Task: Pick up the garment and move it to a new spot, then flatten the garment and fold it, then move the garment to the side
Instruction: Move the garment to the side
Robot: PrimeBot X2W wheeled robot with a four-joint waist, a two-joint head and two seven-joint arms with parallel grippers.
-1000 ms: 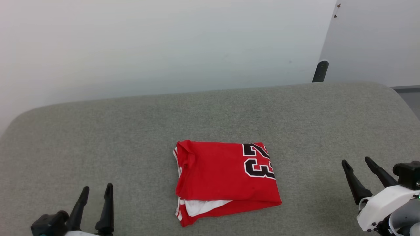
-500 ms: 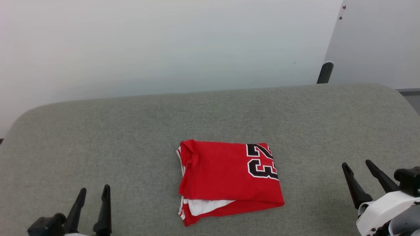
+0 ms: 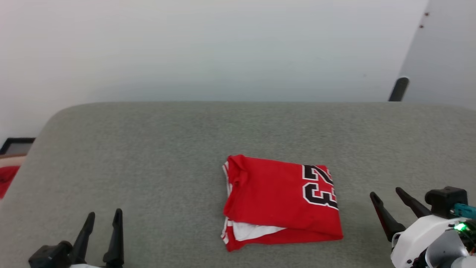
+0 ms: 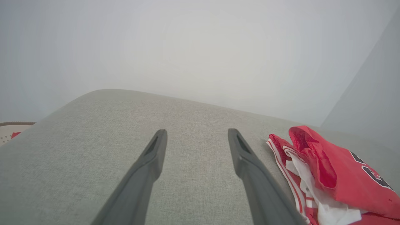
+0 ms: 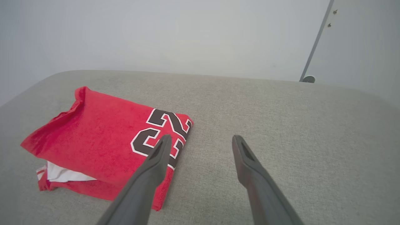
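The number goes around a closed fold (image 3: 335,196). The garment's layers (image 3: 276,196) will slide along together and stay folded when I pull that folded edge.
The garment (image 3: 280,201), a red jersey shirt with a black-and-white "23", lies folded into a rough square on the grey padded surface (image 3: 167,149), white fabric peeking out at its near edge. My left gripper (image 3: 103,217) stands open at the lower left, well apart from the garment, with nothing between its fingers. My right gripper (image 3: 388,194) stands open at the lower right, a short way off the garment's right edge. In the left wrist view the garment (image 4: 328,175) lies to the right of my open left gripper (image 4: 197,134). Seen from the right wrist, the garment (image 5: 103,140) lies left of the open right gripper (image 5: 200,140).
The padded surface ends at a rounded far edge against a pale wall (image 3: 223,48). A dark post (image 3: 398,89) stands behind the far right edge. At the far left, beyond the surface, some red cloth (image 3: 6,178) lies beside a dark frame (image 3: 16,145).
The whole head view has shifted, so the camera has turned left; the garment lies as before. Both grippers stay open, but the right one has come closer to the garment.
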